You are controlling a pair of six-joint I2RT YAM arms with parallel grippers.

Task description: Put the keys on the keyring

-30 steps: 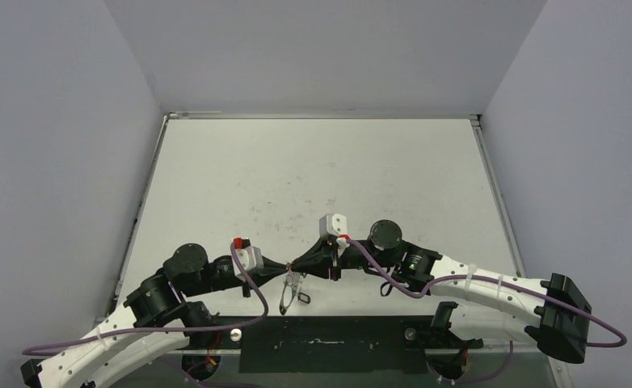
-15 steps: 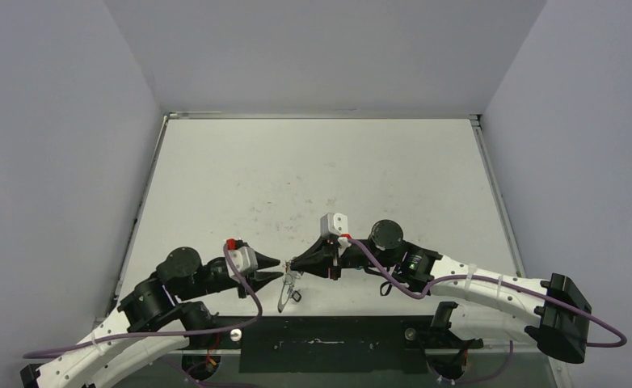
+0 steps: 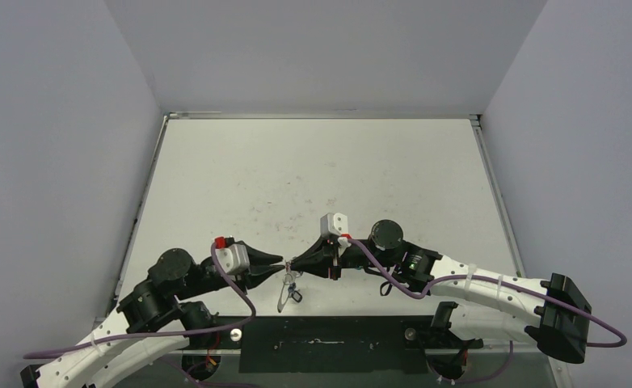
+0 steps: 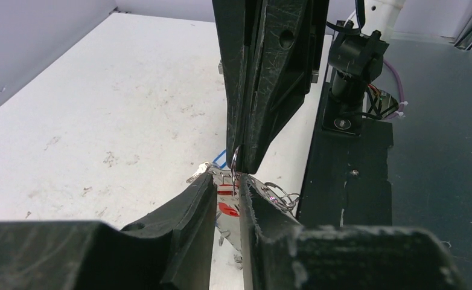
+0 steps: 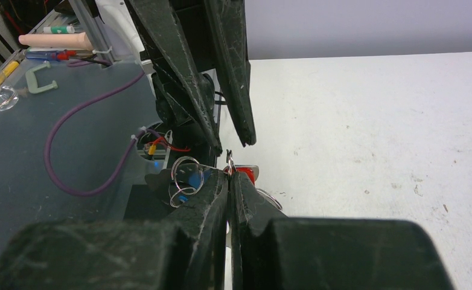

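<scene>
My left gripper's fingers are just short of the keyring's hoop (image 4: 234, 165). My left gripper should move in and close below my right gripper's tips (image 4: 233, 181).
My right gripper (image 3: 294, 265) is shut on the thin silvery keyring (image 5: 228, 162) and holds it above the table near the front edge. The hoop hangs down from its tips (image 3: 284, 296). The red-tagged key (image 5: 246, 175) and the light blue-tagged key (image 5: 189, 177), with small split rings, dangle under the right fingers. My left gripper (image 3: 280, 262) faces the right one tip to tip, jaws a little apart, empty. In the left wrist view the red tag (image 4: 227, 208) shows between my left fingers (image 4: 204, 196), below the right gripper's tips (image 4: 241, 160).
The black base plate (image 3: 329, 343) lies just in front of the keys at the table's near edge. A glass-topped bench with cables and small tools (image 5: 40, 84) shows beyond the left arm in the right wrist view. Grey walls enclose the white table (image 3: 313, 170).
My left gripper has let go of the ring, drawn back to the left and then shifted slightly, its jaws now apart. The right gripper has stayed still, and the keys hang a little lower left.
</scene>
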